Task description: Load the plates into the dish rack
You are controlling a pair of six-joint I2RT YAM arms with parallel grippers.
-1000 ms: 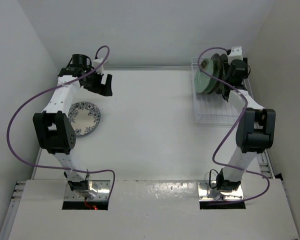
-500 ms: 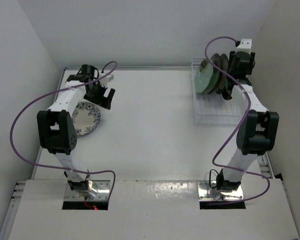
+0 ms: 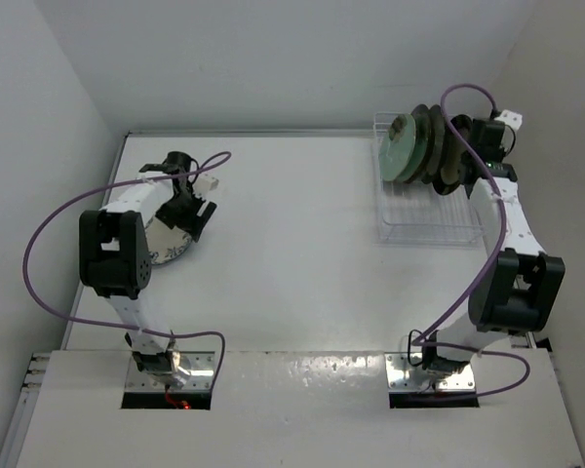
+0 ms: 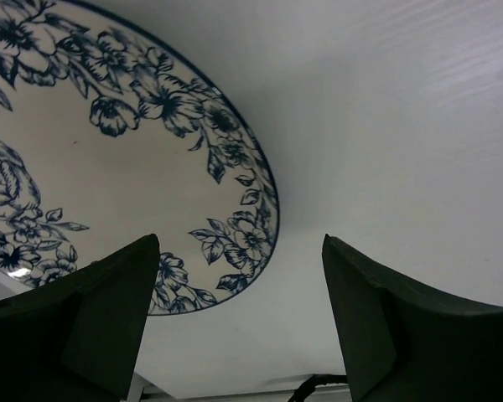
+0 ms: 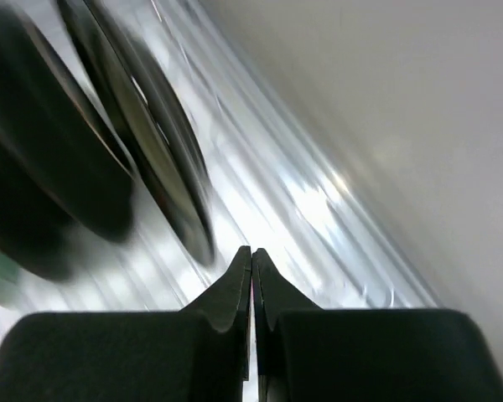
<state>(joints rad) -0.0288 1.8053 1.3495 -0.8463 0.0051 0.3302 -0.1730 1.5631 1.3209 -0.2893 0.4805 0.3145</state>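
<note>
The floral plate is next to the wall, a long way from the dish rack. My left gripper should move it toward the middle while my right gripper comes over.
A white plate with blue flowers lies flat on the table at the left; in the left wrist view its rim curves between my fingers. My left gripper hangs open just over the plate's right edge, with nothing between its fingers. The white wire dish rack stands at the back right with several plates upright in its far end, a mint green one in front. My right gripper is shut and empty, to the right of those plates, above the rack's rods.
The left wall runs close beside the floral plate. The back wall and right wall hem in the rack. The rack's near half holds no plates. Purple cables loop from both arms.
The left gripper has come down and nearer onto the floral plate's right edge. The right gripper has let go, drawn back to the right from the racked plates and shut.
</note>
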